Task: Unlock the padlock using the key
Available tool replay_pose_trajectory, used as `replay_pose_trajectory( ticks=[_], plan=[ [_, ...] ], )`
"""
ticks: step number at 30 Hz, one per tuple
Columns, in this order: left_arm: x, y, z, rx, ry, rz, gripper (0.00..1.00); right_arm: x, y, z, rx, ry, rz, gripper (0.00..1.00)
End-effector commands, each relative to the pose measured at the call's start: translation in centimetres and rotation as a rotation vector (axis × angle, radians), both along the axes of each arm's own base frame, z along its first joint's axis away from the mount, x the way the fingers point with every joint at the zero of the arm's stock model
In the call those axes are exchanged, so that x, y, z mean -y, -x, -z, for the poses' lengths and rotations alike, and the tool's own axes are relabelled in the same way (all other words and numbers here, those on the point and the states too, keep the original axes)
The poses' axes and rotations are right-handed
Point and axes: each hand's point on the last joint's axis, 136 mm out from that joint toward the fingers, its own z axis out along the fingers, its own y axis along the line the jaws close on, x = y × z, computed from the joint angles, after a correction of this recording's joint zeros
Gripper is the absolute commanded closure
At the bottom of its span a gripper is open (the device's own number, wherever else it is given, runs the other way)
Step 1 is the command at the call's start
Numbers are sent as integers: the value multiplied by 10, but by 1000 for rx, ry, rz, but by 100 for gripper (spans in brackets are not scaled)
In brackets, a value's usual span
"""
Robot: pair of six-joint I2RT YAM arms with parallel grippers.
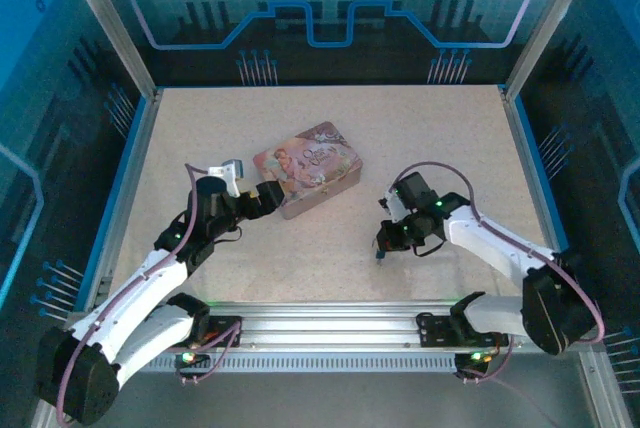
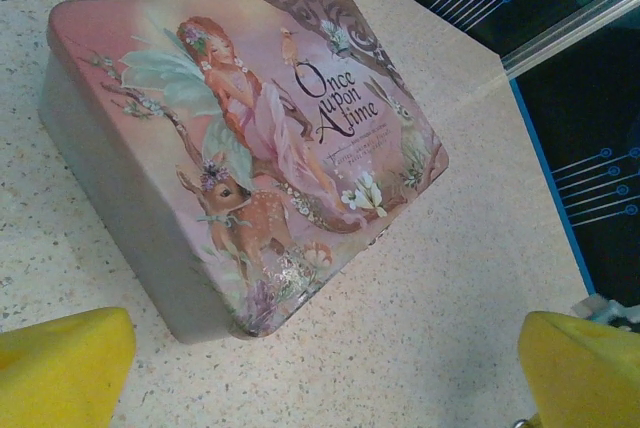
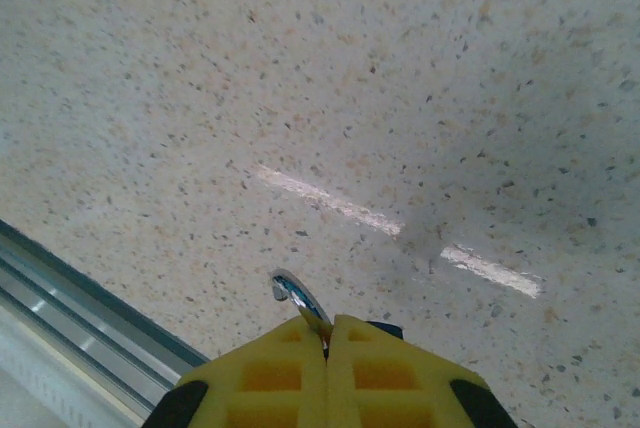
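Note:
The padlock's shackle end [image 3: 284, 285] is open above clear tabletop [image 1: 374, 270], so my right gripper keeps moving the padlock down until it touches the tabletop, and then lets go.
The pink picture-printed tin [image 1: 308, 170] lies in the middle of the table. My left gripper [image 1: 262, 198] sits just left of it, open. In the left wrist view the tin [image 2: 240, 138] lies ahead of the gripper [image 2: 325, 378], with yellow fingertips [image 2: 60, 368] wide apart at the bottom corners and nothing between them. My right gripper [image 1: 383, 248] hovers low over the table to the right of the tin. Its yellow jaws [image 3: 328, 333] are shut on a small padlock, its shiny curved shackle sticking out ahead of the tips.
The speckled tabletop [image 1: 330, 268] has bare room between the tin and the aluminium rail [image 1: 330, 323] at the near edge. That rail [image 3: 70, 298] runs close on the left in the right wrist view. Blue walls enclose the table's sides and back.

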Motion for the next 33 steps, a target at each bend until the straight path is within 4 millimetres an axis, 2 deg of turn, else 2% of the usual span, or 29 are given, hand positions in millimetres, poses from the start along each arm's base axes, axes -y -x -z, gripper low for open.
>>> replay_pose_trajectory(
  ticks=[1,11,24,33],
  plan=[
    [-7,-2,3,2,-6,-30,1,-4,-1,9,-23,32,-9,97],
    [-8,-6,8,-8,-17,-34,1,-14,-5,36,-106,61,-27,97],
    [-9,-10,10,-18,-26,-39,1,-16,-10,54,-161,99,-29,94],
    [-10,-11,9,-20,-25,-40,1,-14,-9,58,-172,114,-28,88]
  ],
)
